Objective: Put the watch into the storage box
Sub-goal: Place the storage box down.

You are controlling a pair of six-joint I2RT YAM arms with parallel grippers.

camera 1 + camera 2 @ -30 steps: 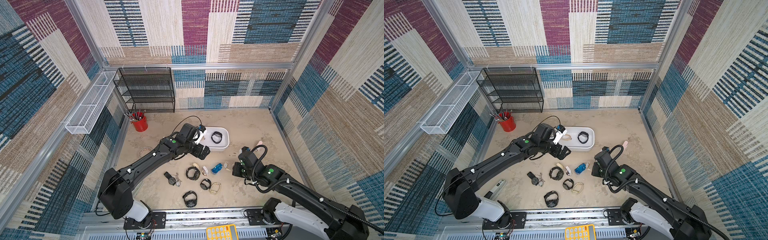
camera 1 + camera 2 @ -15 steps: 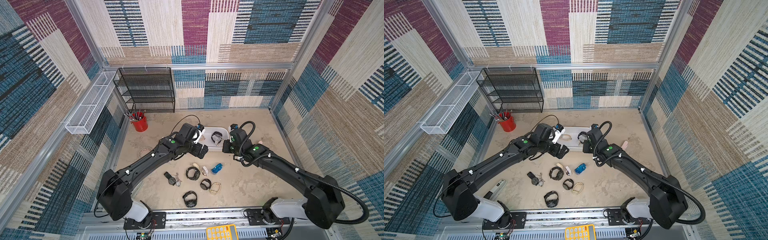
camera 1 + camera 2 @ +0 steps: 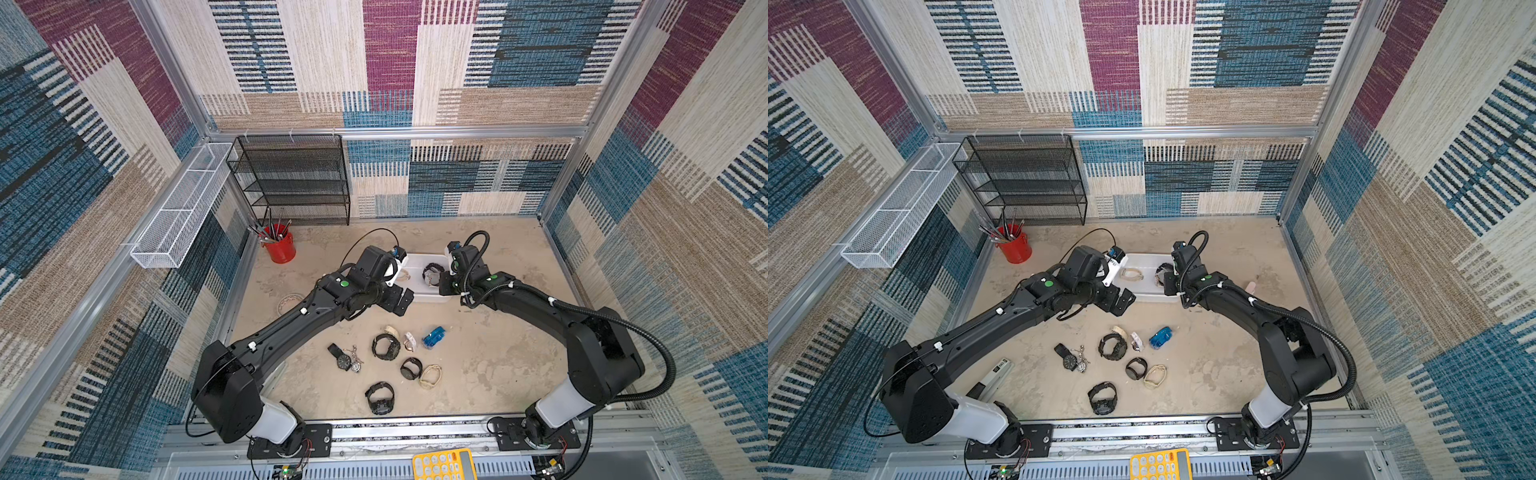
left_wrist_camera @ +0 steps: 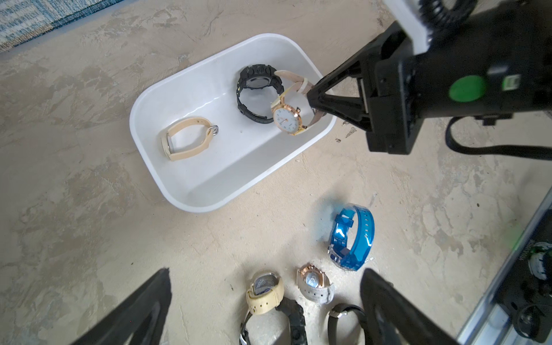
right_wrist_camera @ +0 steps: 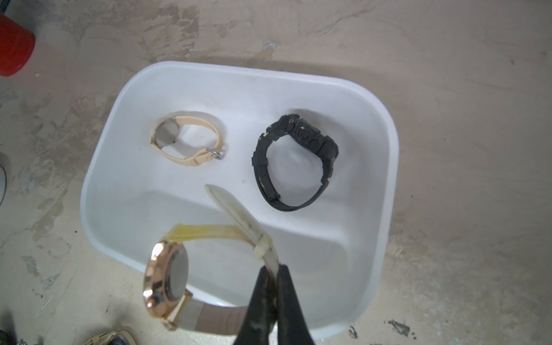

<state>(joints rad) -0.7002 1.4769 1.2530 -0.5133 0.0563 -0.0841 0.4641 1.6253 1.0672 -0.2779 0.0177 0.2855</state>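
Observation:
My right gripper is holding the rose-gold watch (image 4: 287, 119) above the storage box, clear of the black watch, so it should next lower the watch and let go over the storage box's bottom (image 4: 254, 136).
The storage box (image 4: 227, 161), a low white tub, sits mid-floor in both top views (image 3: 417, 286) (image 3: 1142, 291). A beige-strap watch (image 5: 185, 143) and a black watch (image 5: 295, 161) lie inside it. My right gripper (image 5: 273, 268) is shut on the pale strap of a rose-gold watch (image 5: 165, 280) with a white dial (image 4: 286, 119). That watch hangs just above the box, at the wall nearest the right arm. The left gripper (image 4: 265, 273) is open and holds nothing, hovering over the floor beside the box (image 3: 401, 301).
Several loose watches lie on the floor in front of the box, among them a blue one (image 3: 433, 336) and black ones (image 3: 385, 346). A red pen cup (image 3: 280, 247), a black mesh shelf (image 3: 295, 178) and a white wire tray (image 3: 178, 212) stand at the back left.
The right arm has swung from the floor near the loose watches up and back to the box, staying shut. The left arm has barely moved and stays open.

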